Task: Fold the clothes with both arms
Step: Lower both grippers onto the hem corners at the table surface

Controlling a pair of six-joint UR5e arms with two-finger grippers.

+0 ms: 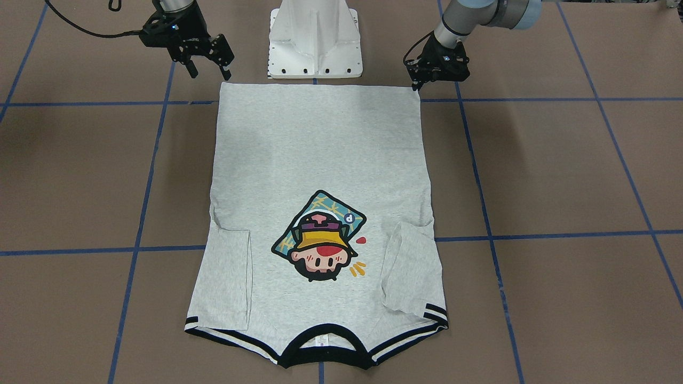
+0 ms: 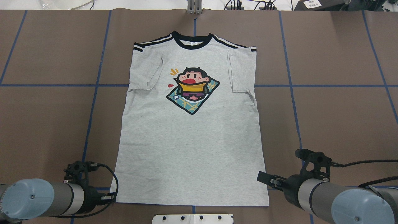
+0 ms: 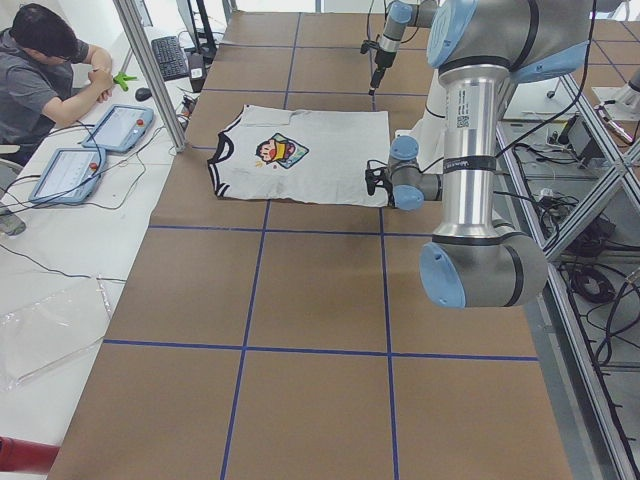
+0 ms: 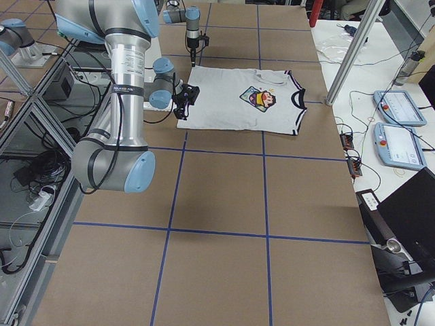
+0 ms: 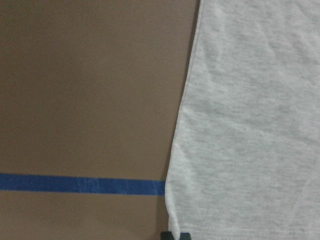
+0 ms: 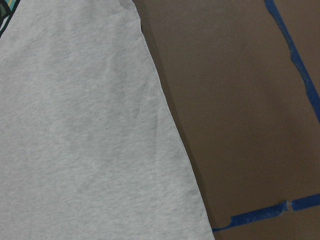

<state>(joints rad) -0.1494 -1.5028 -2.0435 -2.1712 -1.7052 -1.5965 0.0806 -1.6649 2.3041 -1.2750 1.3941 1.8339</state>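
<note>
A hem corner (image 1: pixel 416 92) is held by my left gripper only, so next my right gripper closes on the free hem corner (image 1: pixel 223 86) before both grippers lift the hem.
The light grey T-shirt (image 1: pixel 320 149) lies flat on the brown table, print up, both sleeves folded inward, its black collar (image 1: pixel 323 349) on the far side from me. It also shows in the overhead view (image 2: pixel 189 140). My left gripper (image 1: pixel 419 82) is low at the hem's left corner (image 2: pixel 116 197). In the left wrist view a dark fingertip (image 5: pixel 175 235) sits right at that corner of the T-shirt (image 5: pixel 250 125), and the jaws look shut on it. My right gripper (image 1: pixel 209 69) is open and empty just outside the hem's right corner (image 2: pixel 266 203). The right wrist view shows only the T-shirt's edge (image 6: pixel 75 125).
The white pedestal base (image 1: pixel 315 42) stands just behind the hem. Blue tape lines (image 1: pixel 139 224) grid the brown table. An operator (image 3: pixel 40 70) sits at a side desk with tablets (image 3: pixel 120 125). A metal post (image 3: pixel 150 70) stands near the collar end.
</note>
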